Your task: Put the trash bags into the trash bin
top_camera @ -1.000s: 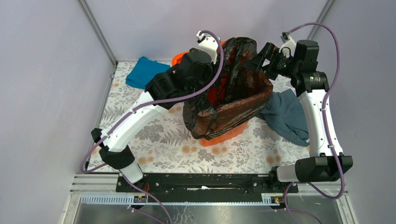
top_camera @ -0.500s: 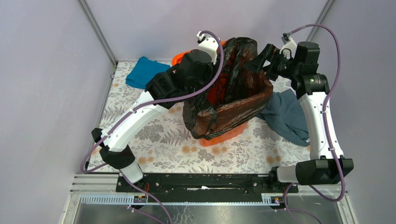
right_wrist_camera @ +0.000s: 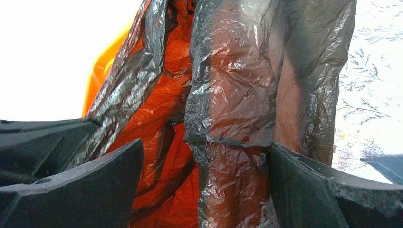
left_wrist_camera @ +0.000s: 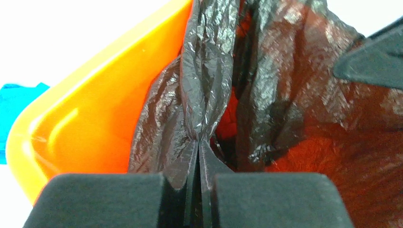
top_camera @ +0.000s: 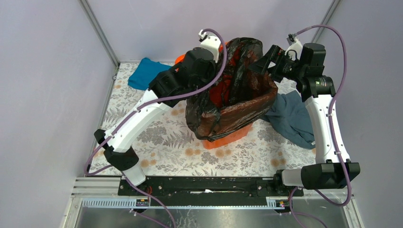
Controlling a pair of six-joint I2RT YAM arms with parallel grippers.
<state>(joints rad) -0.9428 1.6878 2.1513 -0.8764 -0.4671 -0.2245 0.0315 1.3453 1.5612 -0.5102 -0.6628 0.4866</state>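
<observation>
My left gripper should go on pulling the trash bag's fold (left_wrist_camera: 203, 102) across the trash bin's orange rim (left_wrist_camera: 90, 71) until the fold hangs outside. Its fingers are pinching the fold inside that bare rim.
The shiny black trash bag (top_camera: 240, 97) is draped over and into the orange trash bin (top_camera: 229, 137) at the table's middle, its film standing up above the rim. In the left wrist view my left gripper (left_wrist_camera: 198, 148) is shut on a twisted fold of the bag (left_wrist_camera: 206, 85), just inside the bin's orange wall (left_wrist_camera: 95, 118). My right gripper (top_camera: 264, 62) is at the bag's far right edge. In the right wrist view it (right_wrist_camera: 206, 145) stands open, with a hanging strip of bag film (right_wrist_camera: 233, 142) between its fingers, apart from the left one.
A teal cloth (top_camera: 145, 72) lies at the back left of the flowered tabletop (top_camera: 166, 142). A grey-blue cloth (top_camera: 291, 118) lies right of the bin, under my right arm. Walls with metal corner posts enclose the table on three sides.
My left gripper has closed on the fold of the bag, and its arm has shifted slightly. The right gripper stays open in nearly the same place.
</observation>
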